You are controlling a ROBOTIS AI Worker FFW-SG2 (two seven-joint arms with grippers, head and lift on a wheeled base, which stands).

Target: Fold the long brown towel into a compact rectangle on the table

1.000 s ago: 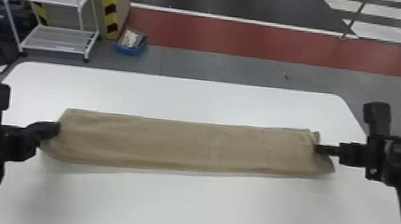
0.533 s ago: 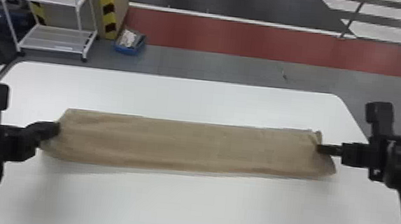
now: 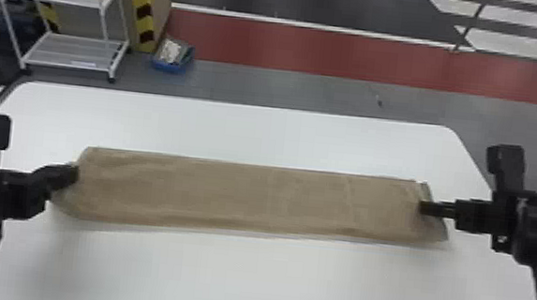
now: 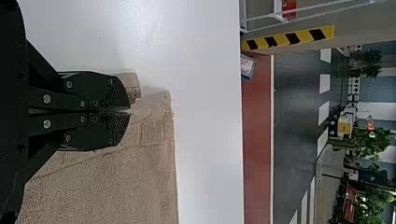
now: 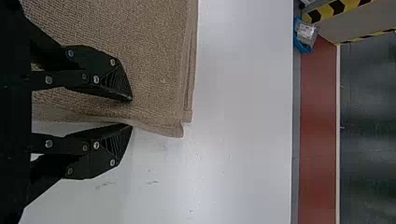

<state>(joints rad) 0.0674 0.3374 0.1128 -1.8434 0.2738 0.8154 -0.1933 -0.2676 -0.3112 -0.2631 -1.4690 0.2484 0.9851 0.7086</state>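
Observation:
Stacked edges (image 5: pixel 189 79) show on the brown towel (image 3: pixel 253 197), so its layers should fold over together and the rest should stay flat when the robot's left gripper carries the towel's end.
The brown towel (image 3: pixel 239 198) lies as a long strip across the white table (image 3: pixel 269 279), left to right. At its left end is my left gripper (image 3: pixel 73 174); in the left wrist view the left gripper (image 4: pixel 128 111) is shut on the towel's end, with a bit of cloth (image 4: pixel 133 86) bunched beyond the fingers. My right gripper (image 3: pixel 424 208) is at the right end. Seen from the right wrist, the right gripper (image 5: pixel 132 113) is open, one finger over the towel (image 5: pixel 154 56), the other beside its edge above bare table.
Behind the table stand a white shelf rack (image 3: pixel 72 50) at the left and a blue bin (image 3: pixel 173 58) on the floor. Bare tabletop stretches in front of and behind the towel.
The right gripper has shifted very slightly to the right between the earlier frames. The left gripper and the towel look the same.

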